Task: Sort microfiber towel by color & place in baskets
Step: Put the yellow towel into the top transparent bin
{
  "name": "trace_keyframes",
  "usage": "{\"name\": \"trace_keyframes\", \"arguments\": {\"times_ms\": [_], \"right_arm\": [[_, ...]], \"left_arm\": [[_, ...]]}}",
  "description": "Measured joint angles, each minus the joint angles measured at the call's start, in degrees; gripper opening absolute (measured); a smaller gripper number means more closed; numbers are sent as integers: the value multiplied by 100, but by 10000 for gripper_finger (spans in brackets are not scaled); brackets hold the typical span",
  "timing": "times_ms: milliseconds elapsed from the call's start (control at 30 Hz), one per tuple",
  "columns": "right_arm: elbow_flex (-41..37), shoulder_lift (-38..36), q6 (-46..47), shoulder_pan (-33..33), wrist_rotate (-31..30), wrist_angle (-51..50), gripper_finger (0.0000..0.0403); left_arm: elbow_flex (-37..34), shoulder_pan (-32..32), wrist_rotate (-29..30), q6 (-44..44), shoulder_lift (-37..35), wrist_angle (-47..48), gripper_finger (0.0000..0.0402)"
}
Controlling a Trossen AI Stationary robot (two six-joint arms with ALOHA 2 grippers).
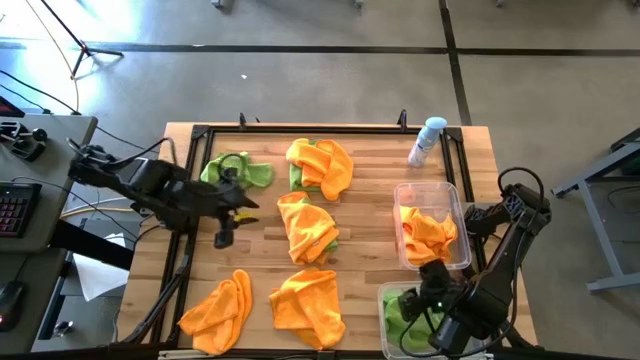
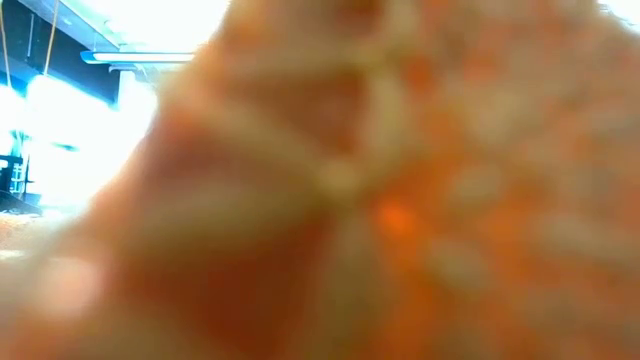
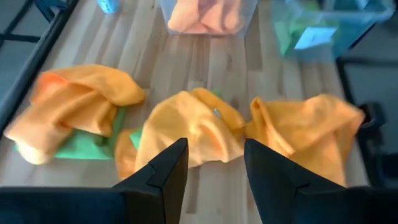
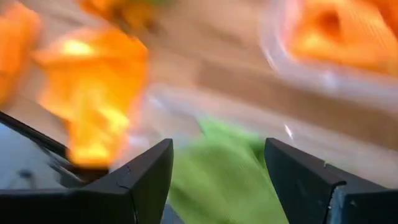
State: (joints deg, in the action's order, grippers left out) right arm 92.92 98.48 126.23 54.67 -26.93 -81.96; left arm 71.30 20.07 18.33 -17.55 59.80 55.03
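Note:
I should keep moving my open right gripper toward the orange folds (image 1: 323, 164) until it closes there, because the orange cloth farther back lies on top of its green cloth (image 1: 297, 180).
Several orange cloths lie on the table: one (image 1: 218, 302) and another (image 1: 308, 302) near the front edge, one in the middle (image 1: 308, 226) over a green cloth, and one farther back (image 1: 322, 165) over another green one. A green cloth (image 1: 240, 170) lies at the far left. The far basket (image 1: 430, 225) holds orange cloths, and the near basket (image 1: 400, 315) holds a green cloth (image 4: 217, 168). My left gripper (image 1: 225, 232) hovers open left of the middle orange cloth (image 3: 186, 127). My right gripper (image 1: 422, 298) is open over the near basket.
A white-and-blue spray bottle (image 1: 428, 140) stands at the far right of the table, behind the baskets. A dark frame (image 1: 300, 130) runs along the table's far and side edges. An orange cloth (image 2: 350, 200) right before the lens fills the low view.

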Motion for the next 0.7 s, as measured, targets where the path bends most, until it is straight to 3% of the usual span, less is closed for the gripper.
{"name": "trace_keyframes", "arguments": {"times_ms": [133, 233, 367, 533, 700], "right_arm": [[0, 0, -332, -171, -1557, 56, 248], [0, 0, -970, -569, -2074, 58, 248], [0, 0, -2243, -1498, -1862, 292, 248], [0, 0, -4973, -2998, -675, 1161, 248], [0, 0, -7285, -4465, -257, 2062, 248]], "left_arm": [[-871, 1, -116, -64, -846, -783, 145], [-1435, 1, -159, 73, -1407, -1335, 145], [-2036, -8, -168, 233, -1914, -1869, 145], [-2543, -8, -168, 149, -2234, -2211, 145], [-2742, -9, -105, 58, -2332, -2325, 145]]}}
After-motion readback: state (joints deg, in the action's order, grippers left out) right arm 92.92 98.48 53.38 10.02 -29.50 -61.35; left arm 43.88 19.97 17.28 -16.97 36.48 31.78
